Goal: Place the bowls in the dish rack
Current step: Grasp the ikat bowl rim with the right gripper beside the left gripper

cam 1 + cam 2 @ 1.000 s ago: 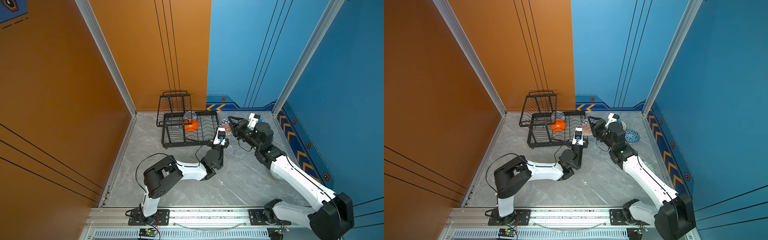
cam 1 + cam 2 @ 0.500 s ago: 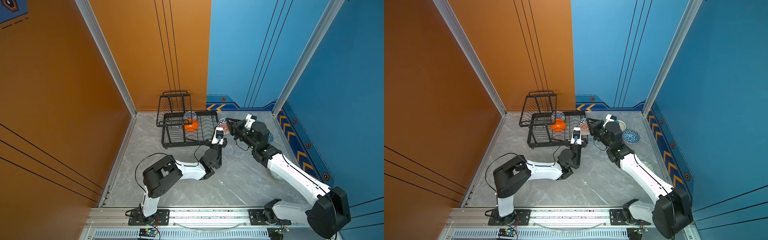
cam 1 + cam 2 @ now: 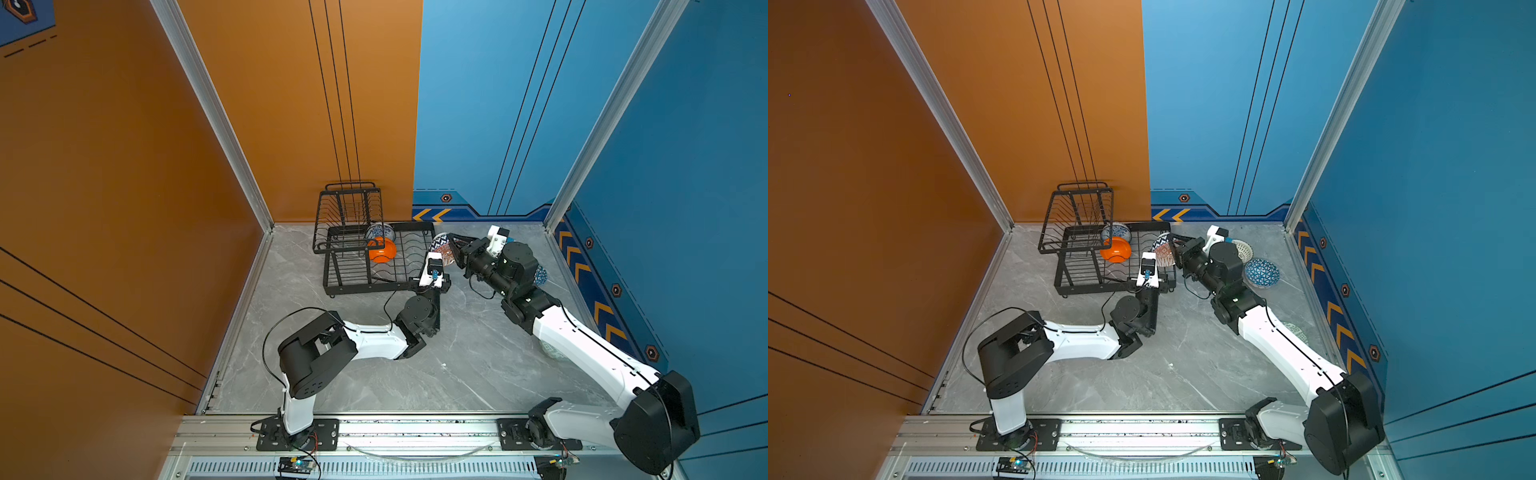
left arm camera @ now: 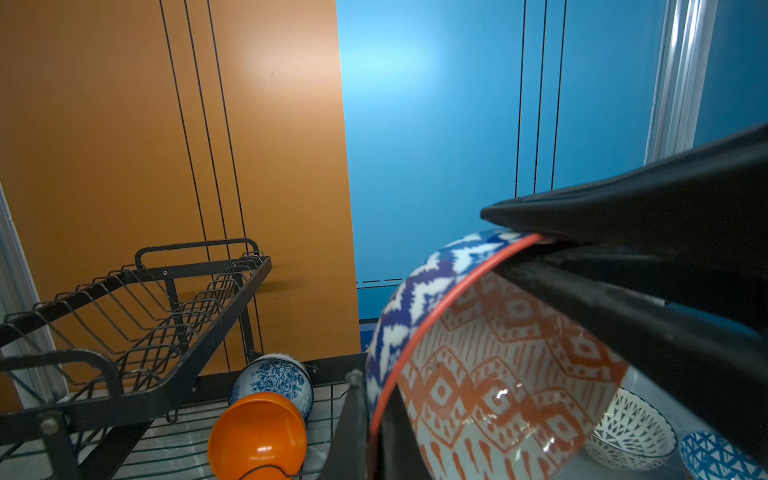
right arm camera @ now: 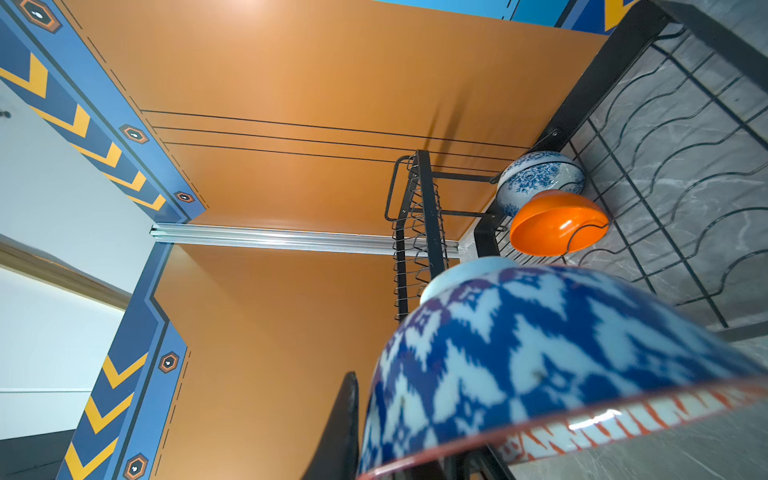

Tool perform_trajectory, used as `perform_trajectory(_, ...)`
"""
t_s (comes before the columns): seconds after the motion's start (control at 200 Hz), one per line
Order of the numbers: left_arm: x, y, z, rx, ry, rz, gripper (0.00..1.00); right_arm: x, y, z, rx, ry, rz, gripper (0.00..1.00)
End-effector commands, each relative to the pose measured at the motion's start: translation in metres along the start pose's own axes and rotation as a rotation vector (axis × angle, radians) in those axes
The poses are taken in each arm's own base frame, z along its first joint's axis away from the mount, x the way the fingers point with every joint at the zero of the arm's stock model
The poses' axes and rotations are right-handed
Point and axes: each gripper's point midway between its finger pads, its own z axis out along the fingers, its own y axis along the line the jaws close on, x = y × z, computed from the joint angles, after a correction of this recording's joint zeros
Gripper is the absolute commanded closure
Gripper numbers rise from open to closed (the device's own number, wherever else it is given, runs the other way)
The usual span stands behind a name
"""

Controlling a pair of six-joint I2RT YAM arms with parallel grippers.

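Note:
My left gripper holds the geometric bowl's lower rim (image 4: 386, 395). It should open and move away before my right gripper lowers that rim by the orange bowl.
The orange-white geometric bowl (image 3: 442, 249) (image 3: 1163, 251), blue-and-white on its outside, is tilted on edge just above the right end of the black dish rack (image 3: 332, 286) (image 3: 1067, 286). My left gripper (image 4: 374, 436) is shut on its lower rim from the near side. My right gripper (image 5: 399, 449) (image 3: 453, 245) is shut on the upper rim, one finger outside and one inside. On the rack's lower tray the blue-white floral bowl (image 3: 379, 230) (image 4: 274, 378) and the plain orange bowl (image 3: 382, 250) (image 4: 257, 436) stand on edge in the slots.
On the floor right of the rack lie a white lattice bowl (image 3: 1244, 249), a blue triangle-patterned bowl (image 3: 1261, 272) and a pale green bowl (image 3: 1296, 330), partly under my right arm. The rack's raised tier (image 3: 1077, 216) stands against the orange back wall.
My right arm has shifted slightly left toward the rack and its jaws have narrowed onto the bowl's rim. The left gripper has kept its grip and moved slightly left too.

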Motion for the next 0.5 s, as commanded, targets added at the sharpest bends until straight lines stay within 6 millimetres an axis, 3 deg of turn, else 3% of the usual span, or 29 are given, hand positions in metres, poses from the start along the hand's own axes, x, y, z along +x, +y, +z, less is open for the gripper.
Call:
perform_trajectory(0.0,-0.042,0.012,-0.003,-0.006,-0.082,-0.087,1.00,-0.018,0.007,-0.003,-0.005,-0.072,-0.120,1.00)
perform_trajectory(0.2,-0.040,0.011,-0.003,-0.005,-0.080,-0.077,0.99,-0.014,0.011,-0.003,-0.042,-0.061,-0.109,1.00)
perform_trajectory(0.385,-0.037,0.007,-0.002,-0.001,-0.078,-0.072,0.79,-0.016,0.028,-0.006,-0.103,-0.073,-0.105,1.00)
perform_trajectory(0.49,-0.036,0.005,-0.002,0.002,-0.077,-0.075,0.73,-0.018,0.035,-0.006,-0.119,-0.078,-0.116,1.00)
